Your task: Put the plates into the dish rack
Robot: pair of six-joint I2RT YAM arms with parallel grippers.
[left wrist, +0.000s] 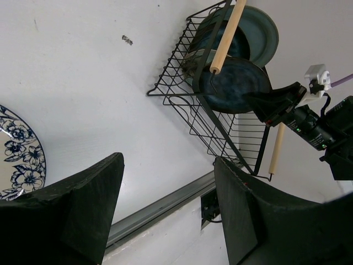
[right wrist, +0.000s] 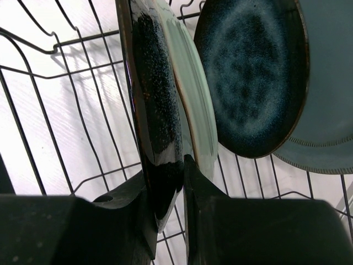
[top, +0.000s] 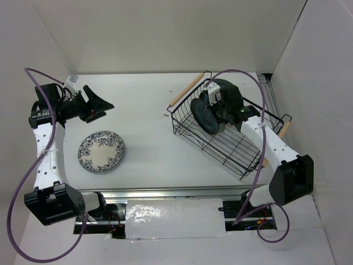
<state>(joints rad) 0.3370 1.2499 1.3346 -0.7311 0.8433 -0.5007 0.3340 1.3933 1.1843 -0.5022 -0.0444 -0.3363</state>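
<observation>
The glossy dark plate [right wrist: 154,96] is upright next to open rack wires [right wrist: 102,124]. My right gripper should keep sliding it gently into them until it stands there, and then let go.
The black wire dish rack [top: 237,149] sits skewed at the right of the table. My right gripper [top: 211,113] reaches into it, shut on the rim of an upright glossy dark plate, with separate pale mint dishes beside it. Beside it in the rack [right wrist: 83,70] stand a dark navy plate [right wrist: 253,77] and, behind that, a grey-teal plate [right wrist: 325,110]. The white plate with the blue floral pattern [top: 101,151] lies flat at the left. My left gripper [top: 105,109] hovers open and empty just beyond it; in its own view the gripper [left wrist: 168,165] frames part of the metal rail.
The rack has two light wooden rod handles [top: 187,91] [left wrist: 229,36]. A small dark speck [top: 167,116] lies on the table left of the rack. A metal rail [top: 165,193] runs along the near edge. White walls close in the back and both sides.
</observation>
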